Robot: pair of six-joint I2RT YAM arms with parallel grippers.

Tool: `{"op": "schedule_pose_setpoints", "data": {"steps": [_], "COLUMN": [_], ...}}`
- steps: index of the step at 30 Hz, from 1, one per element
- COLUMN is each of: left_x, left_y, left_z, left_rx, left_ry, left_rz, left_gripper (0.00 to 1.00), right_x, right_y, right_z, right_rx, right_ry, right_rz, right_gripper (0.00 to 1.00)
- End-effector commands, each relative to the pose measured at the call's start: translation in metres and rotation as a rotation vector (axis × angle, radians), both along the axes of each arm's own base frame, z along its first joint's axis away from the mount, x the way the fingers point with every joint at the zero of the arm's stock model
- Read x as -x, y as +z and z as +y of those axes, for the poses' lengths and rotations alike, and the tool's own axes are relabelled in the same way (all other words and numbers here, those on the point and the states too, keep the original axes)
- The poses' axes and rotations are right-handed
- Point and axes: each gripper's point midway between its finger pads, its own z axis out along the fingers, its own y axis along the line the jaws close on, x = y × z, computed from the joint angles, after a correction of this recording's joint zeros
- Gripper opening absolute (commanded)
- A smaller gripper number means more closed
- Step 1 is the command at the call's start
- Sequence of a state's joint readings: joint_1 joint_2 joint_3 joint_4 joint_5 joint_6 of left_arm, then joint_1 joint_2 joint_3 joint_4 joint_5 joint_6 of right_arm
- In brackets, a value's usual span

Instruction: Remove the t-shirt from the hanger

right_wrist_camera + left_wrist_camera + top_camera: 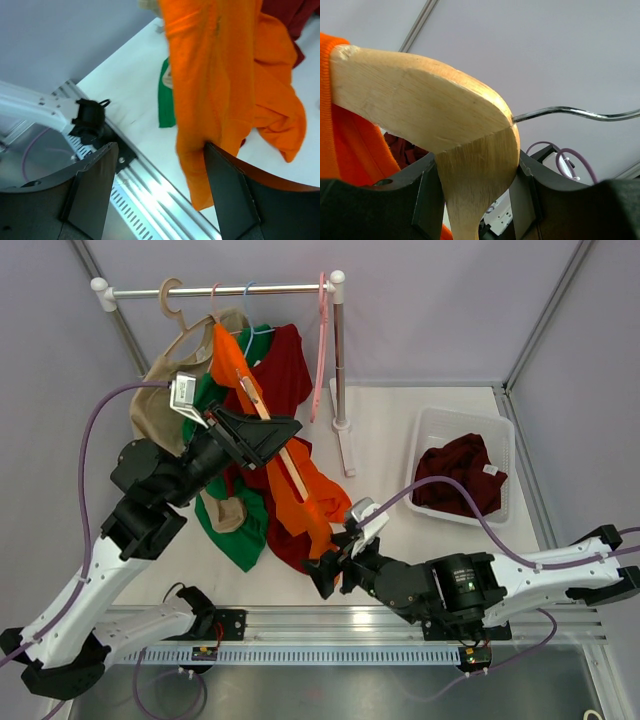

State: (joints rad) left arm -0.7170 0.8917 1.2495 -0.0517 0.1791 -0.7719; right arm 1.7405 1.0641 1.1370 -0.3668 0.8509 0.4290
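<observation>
My right gripper should grip the t-shirt's body (318, 494) while my left gripper pulls the hanger back out, since the orange t-shirt hangs over the hanger's far arm (228, 355).
A wooden hanger (287, 466) slants down over the table with the orange t-shirt (305, 495) draped on it. My left gripper (262, 436) is shut on the hanger's neck. In the left wrist view both pads clamp the wooden hanger (420, 105) just below its metal hook (570, 112), with my left gripper (477, 195) around it and the orange t-shirt (350, 145) at the left. My right gripper (326, 570) stands open at the shirt's lower hem. In the right wrist view the orange t-shirt (220, 75) hangs against the right finger (232, 192), and my right gripper (157, 185) holds nothing.
Green (240, 540), maroon (287, 360) and beige (162, 390) garments hang and pile around the hanger below the rack rail (230, 288). A pink hanger (322, 340) hangs by the rack pole (340, 360). A white basket (420, 440) with a maroon garment (460, 475) stands at the right.
</observation>
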Motion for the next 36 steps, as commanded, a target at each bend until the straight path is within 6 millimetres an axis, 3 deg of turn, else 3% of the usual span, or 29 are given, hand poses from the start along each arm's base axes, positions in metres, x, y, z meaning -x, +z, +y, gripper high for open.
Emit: {"op": "schedule_pose_setpoints", "data": {"steps": [1,2,5,6,7,8,9,13,14,15,18,20,21,23,26,28,30,31,32,33,35,36], "left_x": [0.019,0.02,0.023,0.023,0.023,0.023,0.024,0.015,0.001,0.002,-0.017,-0.025,-0.033,-0.029,-0.018,-0.003,0.011,0.035,0.028,0.034,0.049,0.055], "left_y": [0.041,0.042,0.052,0.055,0.059,0.069,0.075,0.101,0.102,0.118,0.131,0.144,0.144,0.161,0.175,0.18,0.17,0.168,0.137,0.125,0.089,0.079], "left_z": [0.014,0.014,0.016,0.017,0.018,0.019,0.02,0.026,0.025,0.03,0.033,0.04,0.035,0.039,0.041,0.044,0.036,0.041,0.028,0.027,0.024,0.024], "left_rx": [0.122,0.128,0.143,0.143,0.145,0.148,0.145,0.13,0.121,0.144,0.168,0.227,0.23,0.273,0.303,0.31,0.294,0.295,0.266,0.26,0.234,0.224], "left_ry": [-0.01,-0.018,-0.018,-0.011,-0.008,-0.005,0.002,0.058,0.077,0.079,0.056,0.038,0.013,-0.009,-0.04,-0.073,-0.135,-0.156,-0.183,-0.193,-0.217,-0.233], "left_rz": [-0.105,-0.101,-0.121,-0.127,-0.134,-0.155,-0.169,-0.216,-0.204,-0.222,-0.196,-0.177,-0.163,-0.175,-0.195,-0.21,-0.196,-0.219,-0.148,-0.132,-0.098,-0.089], "left_gripper": [0.0,0.0,0.0,0.0,0.0,0.0,0.0,0.0,0.0,0.0,0.0,0.0,0.0,0.0,0.0,0.0,0.0,0.0,0.0,0.0,0.0,0.0], "right_x": [-0.03,-0.032,-0.029,-0.025,-0.024,-0.021,-0.02,0.005,0.01,0.017,0.038,0.048,0.051,0.059,0.055,0.048,0.028,0.019,0.009,-0.013,-0.027,-0.033], "right_y": [0.007,0.003,-0.005,-0.009,-0.014,-0.018,-0.023,-0.045,-0.054,-0.06,-0.095,-0.13,-0.136,-0.16,-0.171,-0.17,-0.144,-0.13,-0.118,-0.098,-0.078,-0.066], "right_z": [-0.011,-0.011,-0.003,0.0,-0.001,-0.004,-0.005,-0.019,-0.024,-0.027,-0.04,-0.05,-0.053,-0.054,-0.057,-0.061,-0.059,-0.055,-0.054,-0.04,-0.025,-0.018], "right_rx": [-0.003,0.006,0.021,0.022,0.034,0.036,0.029,0.015,0.023,0.013,0.085,0.178,0.187,0.254,0.234,0.211,0.146,0.112,0.15,0.062,0.074,0.05], "right_ry": [-0.123,-0.127,-0.101,-0.081,-0.076,-0.068,-0.067,-0.02,-0.01,-0.005,-0.002,-0.03,-0.032,-0.048,-0.119,-0.149,-0.18,-0.186,-0.15,-0.184,-0.122,-0.119], "right_rz": [-0.011,-0.008,0.01,0.028,0.038,0.055,0.076,0.127,0.141,0.179,0.253,0.305,0.325,0.322,0.344,0.327,0.263,0.241,0.157,0.16,0.086,0.064], "right_gripper": [0.78,0.75,0.44,0.22,0.12,0.03,0.0,0.0,0.0,0.0,0.0,0.0,0.0,0.0,0.0,0.0,0.0,0.0,0.0,0.0,0.04,0.24]}}
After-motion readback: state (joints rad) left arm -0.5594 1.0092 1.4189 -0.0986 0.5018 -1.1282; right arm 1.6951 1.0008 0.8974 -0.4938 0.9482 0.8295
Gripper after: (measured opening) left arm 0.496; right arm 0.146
